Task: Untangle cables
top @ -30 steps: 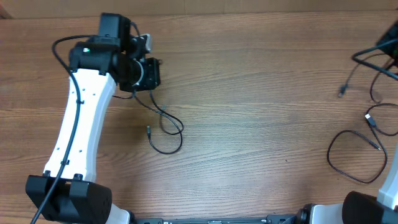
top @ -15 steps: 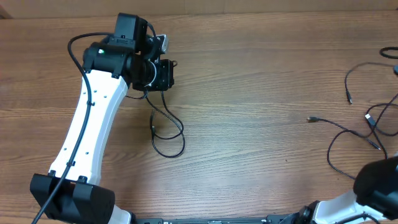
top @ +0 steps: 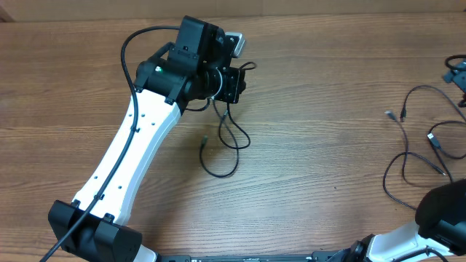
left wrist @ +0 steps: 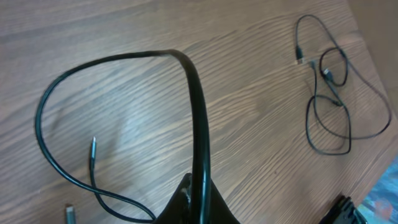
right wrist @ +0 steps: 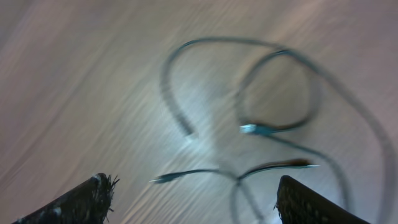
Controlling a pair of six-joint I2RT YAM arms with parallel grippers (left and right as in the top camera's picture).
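Note:
My left gripper is holding the black cable a long way from the other cables, so it should put the cable down in the middle of the table for my right gripper to bring over.
My left gripper is shut on one thin black cable, which hangs from it in a loose loop onto the wood. In the left wrist view the gripper pinches that cable; it arcs round to the left, and its plug end rests on the table. The other cables lie in loose crossing loops at the far right, seen again in the left wrist view. My right gripper hovers open above those cables, holding nothing; the view is blurred.
The wooden table has its far edge along the top of the overhead view. My right arm's black elbow sits at the bottom right corner, next to the right-hand cables. The left arm slants across the left side.
My left gripper has carried its cable to the right, toward the other cables. My right gripper has opened and let go of a cable, which now lies on the table at the right.

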